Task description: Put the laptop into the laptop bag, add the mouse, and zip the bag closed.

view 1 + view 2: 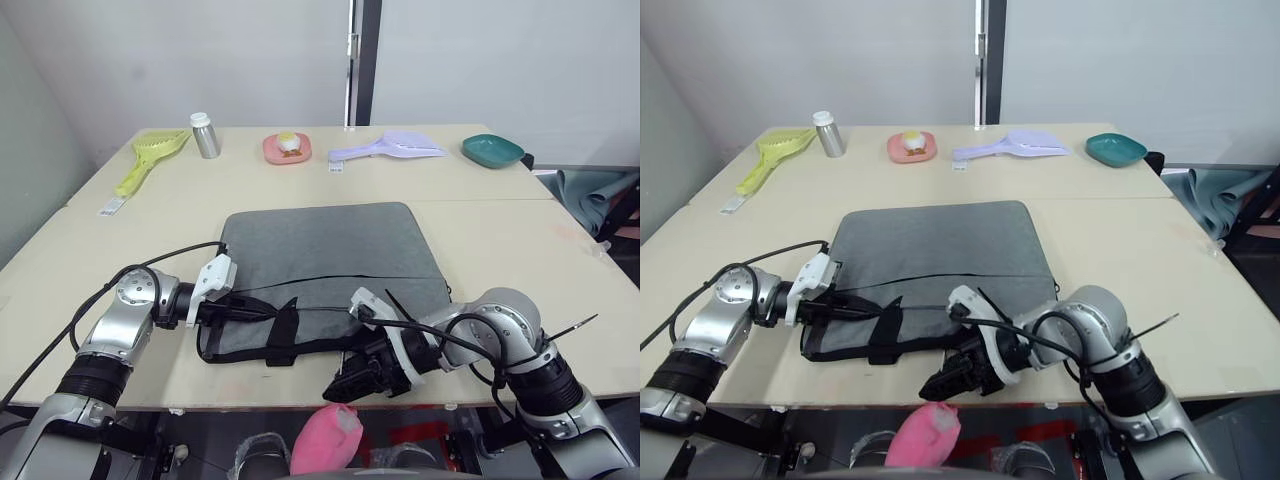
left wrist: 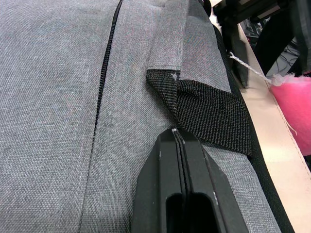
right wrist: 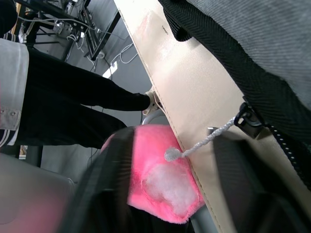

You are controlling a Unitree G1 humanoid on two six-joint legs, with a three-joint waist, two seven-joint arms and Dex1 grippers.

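Observation:
The zipper pull will slide along the laptop bag's (image 1: 330, 265) edge when I pull the pink plush toy, because the white cord (image 3: 206, 140) goes from the zipper pull to the toy.
The grey laptop bag (image 1: 320, 250) lies flat in the middle of the table. My left gripper (image 1: 266, 309) rests shut on its front left part, its tips (image 2: 176, 133) touching the fabric beside a black strap handle (image 2: 209, 121). My right gripper (image 1: 342, 387) hangs at the bag's front edge, over the table's rim. It is open, with the zipper pull (image 3: 249, 119) and its white cord (image 3: 204, 141) between the fingers. The laptop and the mouse are out of view.
A pink plush toy (image 1: 325, 438) sits below the table's front edge. Along the far side stand a green scoop (image 1: 150, 158), a silver bottle (image 1: 205, 135), a pink dish (image 1: 287, 148), a lavender scoop (image 1: 390, 148) and a teal dish (image 1: 492, 150). A person's dark trouser leg (image 3: 73, 111) stands near.

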